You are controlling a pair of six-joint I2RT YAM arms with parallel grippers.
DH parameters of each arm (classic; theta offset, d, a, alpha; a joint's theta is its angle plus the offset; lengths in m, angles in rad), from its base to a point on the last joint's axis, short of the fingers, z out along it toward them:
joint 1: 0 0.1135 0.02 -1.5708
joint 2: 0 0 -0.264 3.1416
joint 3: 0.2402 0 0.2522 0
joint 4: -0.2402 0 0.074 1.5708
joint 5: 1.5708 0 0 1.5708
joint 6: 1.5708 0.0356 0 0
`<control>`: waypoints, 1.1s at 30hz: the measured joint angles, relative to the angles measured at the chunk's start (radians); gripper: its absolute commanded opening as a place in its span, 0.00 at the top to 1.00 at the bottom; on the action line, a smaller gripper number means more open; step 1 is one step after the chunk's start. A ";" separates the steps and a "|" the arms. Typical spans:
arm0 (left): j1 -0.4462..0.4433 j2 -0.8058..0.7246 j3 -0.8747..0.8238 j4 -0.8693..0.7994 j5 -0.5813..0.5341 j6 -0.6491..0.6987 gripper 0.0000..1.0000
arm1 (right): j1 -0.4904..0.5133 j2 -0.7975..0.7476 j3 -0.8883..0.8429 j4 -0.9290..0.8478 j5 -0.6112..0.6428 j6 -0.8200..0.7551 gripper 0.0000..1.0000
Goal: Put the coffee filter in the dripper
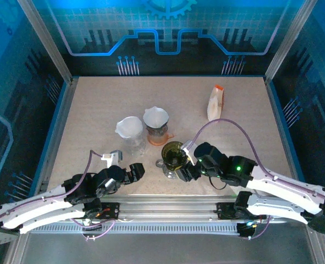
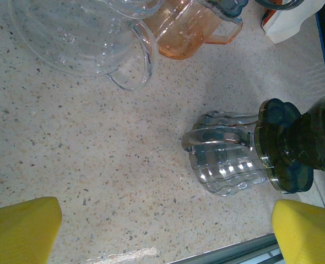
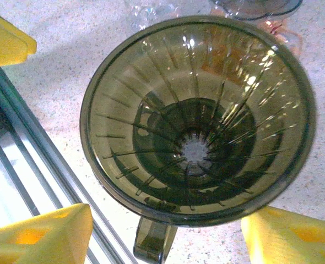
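The dark green dripper [image 1: 174, 154] is on the clear server, so the robot's right gripper should continue to the filter pack [image 1: 215, 104] and close on its loose filter.
The dark green dripper [image 1: 173, 153] stands empty on a small clear glass server [image 2: 226, 159] near the front edge. Looking down into the dripper [image 3: 198, 118], I see its ribs and centre hole bare. My right gripper [image 1: 181, 171] is open just in front of it, and in its wrist view the gripper [image 3: 168, 243] has its yellow fingers either side of the dripper's handle [image 3: 154, 242], not touching. A white paper filter [image 1: 156, 116] sits in another dripper on an orange cup [image 1: 158, 133]. My left gripper [image 1: 136, 169] is open and empty, its opening [image 2: 162, 236] over bare table.
A clear carafe [image 1: 134, 143] with a whitish cone [image 1: 129, 127] on top stands left of the orange cup [image 2: 190, 33]. A white and orange filter pack [image 1: 216, 102] stands at the back right. The metal front rail [image 3: 36, 159] runs close in front of the dripper.
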State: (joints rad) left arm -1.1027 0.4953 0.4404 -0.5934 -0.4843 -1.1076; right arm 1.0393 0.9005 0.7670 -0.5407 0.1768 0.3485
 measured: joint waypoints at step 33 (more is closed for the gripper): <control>0.000 0.113 0.186 0.043 -0.043 0.258 0.01 | -0.542 0.169 0.240 0.040 0.077 -0.020 0.43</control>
State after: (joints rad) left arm -1.1027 0.6079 0.6266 -0.5499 -0.5274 -0.8494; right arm 0.4976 1.0691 1.0073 -0.5003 0.2543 0.3283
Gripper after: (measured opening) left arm 0.989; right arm 0.607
